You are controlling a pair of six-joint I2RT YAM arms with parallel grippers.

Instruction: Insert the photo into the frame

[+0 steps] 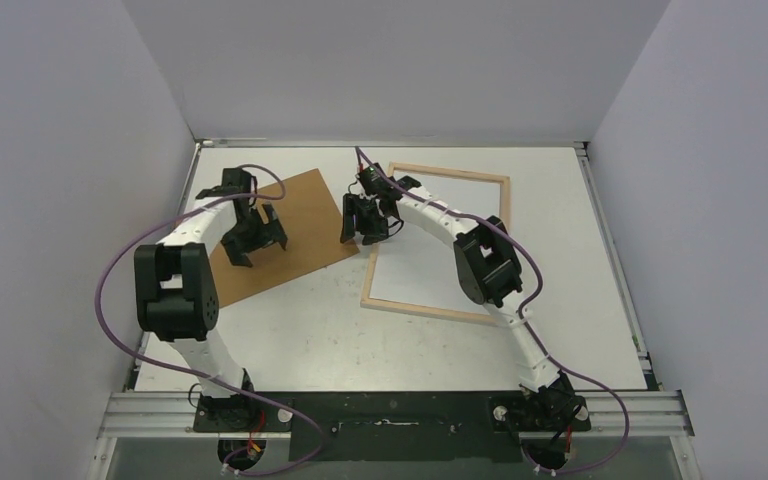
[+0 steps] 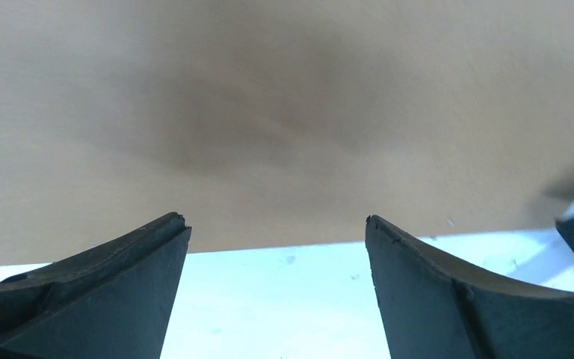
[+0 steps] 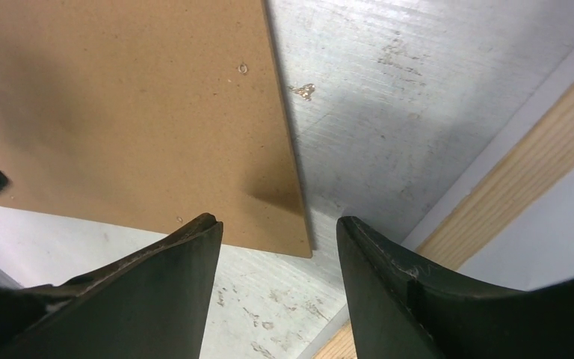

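Note:
The robot's left gripper is hanging above the brown sheet's broad flat side (image 1: 294, 226), so it needs to move back to the sheet's end farthest from the frame and straddle the sheet's edge there.
The frame (image 1: 450, 172), a thin pale wood rim around a plain white inside, lies flat right of centre. Its rim (image 3: 523, 149) also crosses the right wrist view. The photo is out of view. A brown hardboard sheet (image 1: 310, 215) lies flat to the left of the frame. My left gripper (image 1: 255, 245) hangs open over the sheet's near part; the left wrist view has the sheet (image 2: 284, 112) and its edge between the fingers, with nothing held (image 2: 276, 224). My right gripper (image 1: 370, 232) is open and empty (image 3: 278, 224) above the sheet's right corner (image 3: 119, 112), between sheet and frame.
Grey walls close in the white table (image 1: 360, 330) on the left, back and right. A metal rail (image 1: 390, 410) with both arm bases runs along the near edge. Purple cables loop beside each arm. The right arm's elbow (image 1: 485, 265) reaches over the frame.

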